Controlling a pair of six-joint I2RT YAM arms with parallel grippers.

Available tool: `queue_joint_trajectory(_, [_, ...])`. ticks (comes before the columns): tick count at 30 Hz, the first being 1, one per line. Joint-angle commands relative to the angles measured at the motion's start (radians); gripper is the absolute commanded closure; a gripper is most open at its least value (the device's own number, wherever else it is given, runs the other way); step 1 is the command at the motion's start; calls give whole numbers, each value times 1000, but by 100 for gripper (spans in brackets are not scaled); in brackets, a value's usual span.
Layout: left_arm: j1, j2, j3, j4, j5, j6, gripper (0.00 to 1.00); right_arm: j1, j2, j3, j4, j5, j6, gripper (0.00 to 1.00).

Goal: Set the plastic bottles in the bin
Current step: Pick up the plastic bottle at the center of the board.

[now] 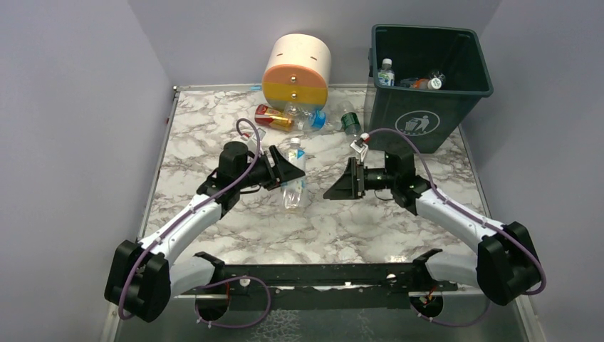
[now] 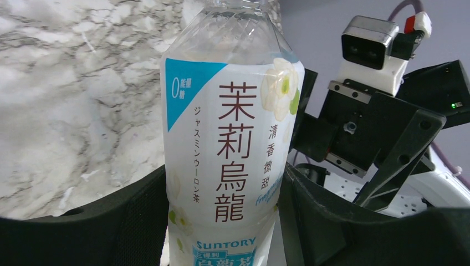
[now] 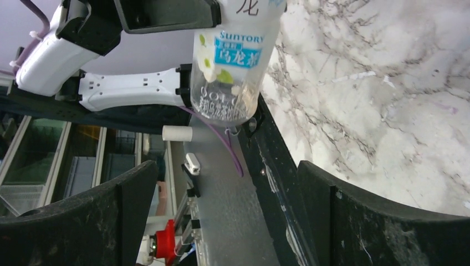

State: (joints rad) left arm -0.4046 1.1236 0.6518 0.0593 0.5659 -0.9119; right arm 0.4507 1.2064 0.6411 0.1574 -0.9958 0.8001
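I can see the clear bottle's base (image 1: 293, 200) sticking out free of my left gripper, so I keep moving my open right gripper toward that bottle end (image 1: 294, 192) until its fingers are on both sides of it.
My left gripper (image 1: 290, 173) is shut on a clear plastic bottle (image 1: 294, 182) with a white and blue label, held round its middle with the cap end pointing to the back. In the left wrist view the label (image 2: 233, 144) fills the space between the two black fingers (image 2: 127, 221). My right gripper (image 1: 343, 182) stands open just right of that bottle, facing it, with nothing between its fingers (image 3: 388, 221); the bottle's base (image 3: 227, 94) shows ahead of it. The dark green bin (image 1: 456, 107) stands at the back right with two bottles (image 1: 386, 73) inside.
A cream, orange and yellow round drawer unit (image 1: 297, 68) lies at the back centre. In front of it lie a red and gold can, a clear blue-capped bottle (image 1: 308, 118) and a green one (image 1: 350, 121). Grey walls close in both sides.
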Motion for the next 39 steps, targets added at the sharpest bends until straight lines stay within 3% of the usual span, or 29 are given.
queue_joint_trajectory(1, [-46, -39, -1, 126, -63, -99, 35, 66, 24, 18, 122, 85, 55, 0])
queue_joint_trajectory(20, [-132, -37, 14, 209, -136, -191, 34, 205, 115, 38, 349, 139, 164, 1])
queue_joint_trajectory(39, [-191, -25, 36, 208, -179, -197, 34, 273, 176, 66, 453, 148, 221, 1])
